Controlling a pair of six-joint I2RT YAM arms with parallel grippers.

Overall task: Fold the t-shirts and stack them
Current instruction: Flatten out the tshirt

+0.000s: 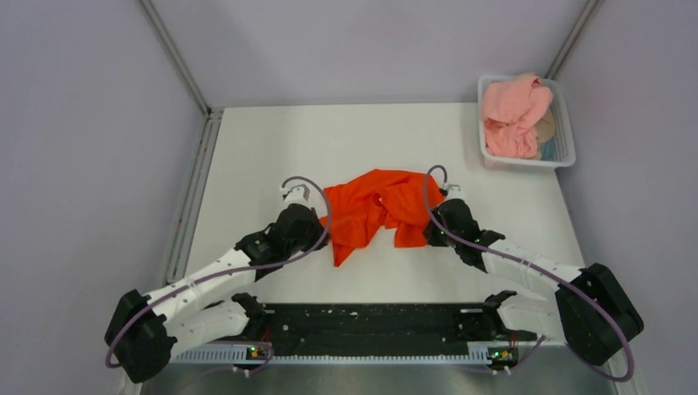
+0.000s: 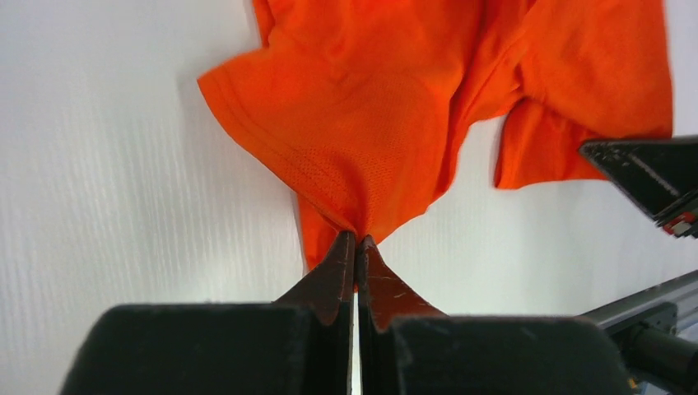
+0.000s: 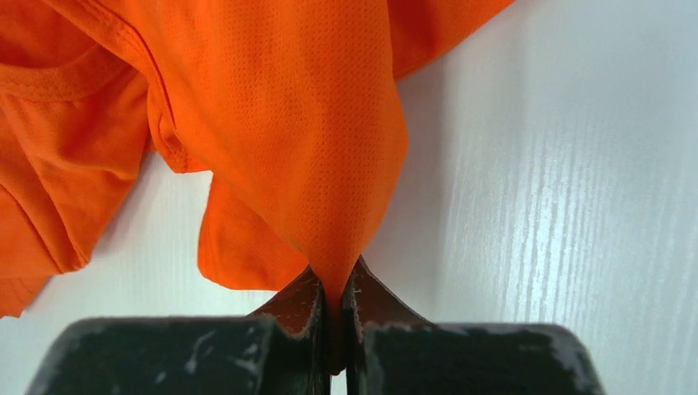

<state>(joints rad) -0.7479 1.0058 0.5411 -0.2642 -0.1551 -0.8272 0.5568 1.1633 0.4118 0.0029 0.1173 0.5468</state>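
The orange-red t-shirt is crumpled at its middle (image 1: 380,202). My left gripper and my right gripper should lift it high and spread it out over the table's back (image 1: 366,136).
The orange-red t-shirt (image 1: 374,206) lies crumpled at the middle of the white table, stretched between both grippers. My left gripper (image 1: 323,222) is shut on its left edge; the left wrist view shows the cloth (image 2: 370,107) pinched at the left gripper's fingertips (image 2: 355,243). My right gripper (image 1: 428,230) is shut on its right edge; the right wrist view shows the fabric (image 3: 288,107) drawn into the right gripper's tips (image 3: 336,280). The pale salmon pink t-shirt (image 1: 514,111) is bunched in the basket at the back right.
A white mesh basket (image 1: 566,144) stands at the table's back right corner with other cloth under the pink shirt. Grey walls and a metal rail (image 1: 193,197) bound the table (image 1: 272,148). A black strip (image 1: 370,325) runs between the arm bases.
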